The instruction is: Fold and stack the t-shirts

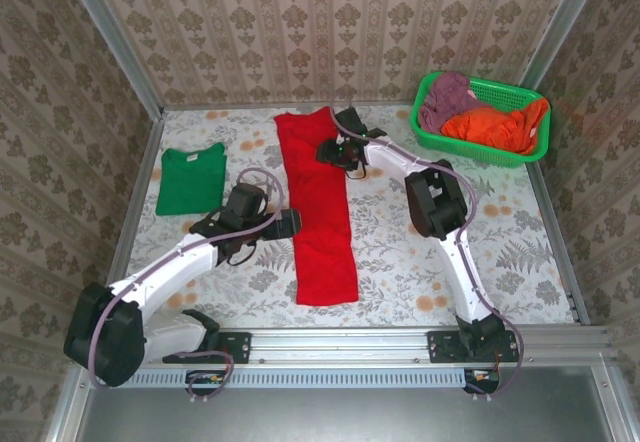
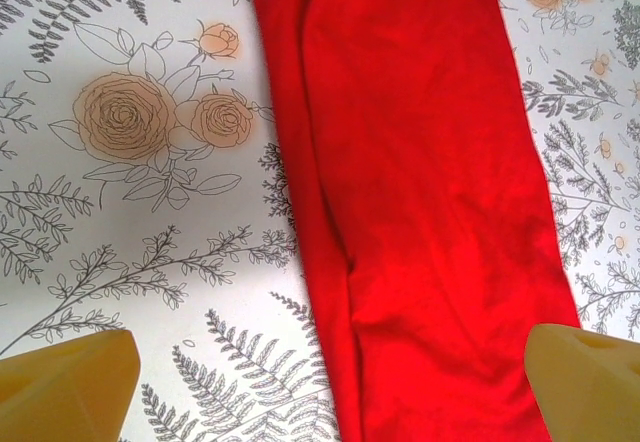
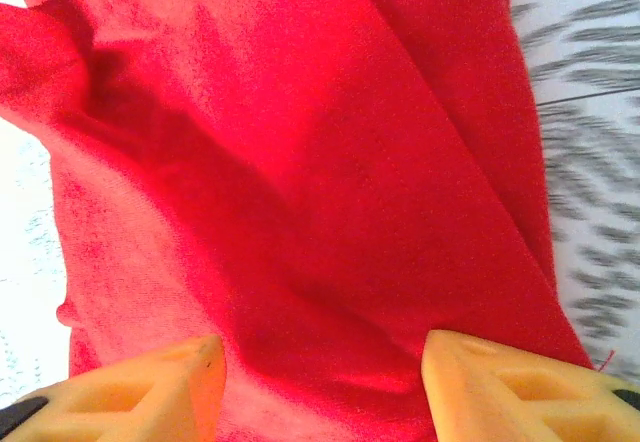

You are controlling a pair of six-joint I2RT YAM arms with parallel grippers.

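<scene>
The red t-shirt is slanted at its upper end (image 1: 303,128), so the robot should straighten it and move the left gripper out of the way before the right gripper folds the t-shirt's lower end (image 1: 327,291) up.
A bright red t-shirt (image 1: 318,207) lies folded into a long narrow strip down the middle of the table. The emerald green t-shirt (image 1: 190,177) lies folded flat at the left. My left gripper (image 1: 288,224) hovers at the strip's left edge, jaws wide open, the red t-shirt (image 2: 420,212) under it. My right gripper (image 1: 332,152) stands open over the strip's upper right part, with the red t-shirt (image 3: 300,182) close below its yellow fingertips (image 3: 500,382); nothing is pinched.
A green plastic mesh basket (image 1: 430,134) at the back right holds an orange and a mauve garment. Patterned walls close in the table on three sides. A metal rail runs along the near edge.
</scene>
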